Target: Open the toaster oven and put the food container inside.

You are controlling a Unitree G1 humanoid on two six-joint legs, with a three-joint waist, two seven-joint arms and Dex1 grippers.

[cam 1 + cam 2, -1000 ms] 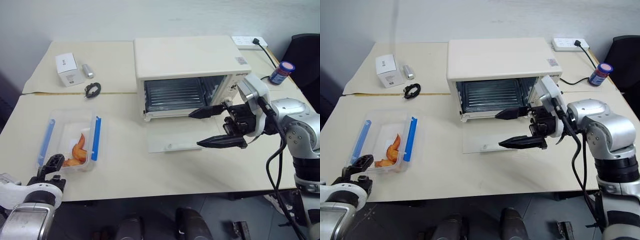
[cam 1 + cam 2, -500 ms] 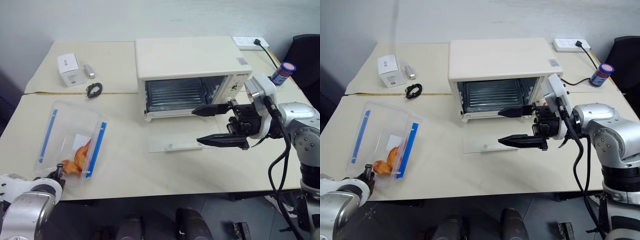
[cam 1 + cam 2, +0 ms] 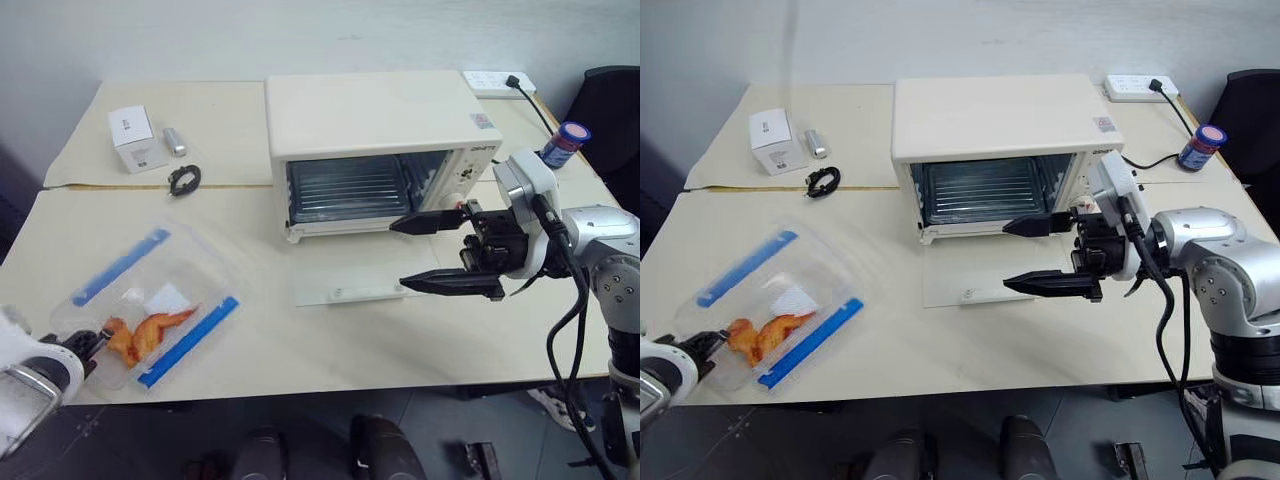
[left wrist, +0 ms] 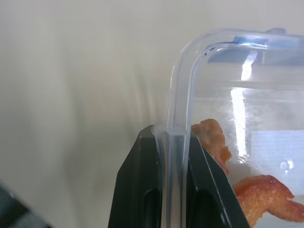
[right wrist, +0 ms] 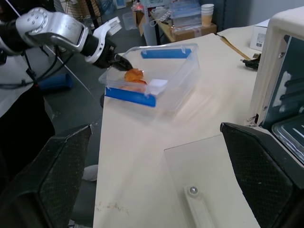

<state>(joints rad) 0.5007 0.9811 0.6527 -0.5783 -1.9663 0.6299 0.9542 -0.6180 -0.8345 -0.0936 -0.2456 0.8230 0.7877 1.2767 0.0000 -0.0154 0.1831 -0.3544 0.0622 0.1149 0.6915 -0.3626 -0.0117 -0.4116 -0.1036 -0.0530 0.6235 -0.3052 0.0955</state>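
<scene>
The left gripper holds the food container's rim [image 4: 178,111] and the toaster oven's door [image 3: 345,268] lies flat and open, so the robot should keep carrying the container until it rests there.
The cream toaster oven [image 3: 370,115] stands at the middle back of the table, its glass door [image 3: 355,272] folded down flat and the wire rack [image 3: 345,188] showing inside. My right gripper [image 3: 428,254] hovers open over the door's right end, empty. The clear food container [image 3: 150,308] with two blue clips and orange pieces sits at the front left, turned diagonally and tipped up off the table. My left gripper [image 3: 90,344] is shut on its near corner. In the left wrist view the clear rim [image 4: 176,109] runs between the two black fingers [image 4: 137,185].
A small white cardboard box [image 3: 132,138], a silver cylinder [image 3: 175,141] and a coiled black cable [image 3: 184,180] lie at the back left. A power strip [image 3: 492,82] and a blue-lidded jar [image 3: 565,143] are at the back right. The container's gripped corner overhangs the table's front edge.
My left gripper closed on the container's near corner, then lifted and swung it, so the container went from lying flat and lengthwise to tilted and diagonal. The right gripper drifted slightly to the right.
</scene>
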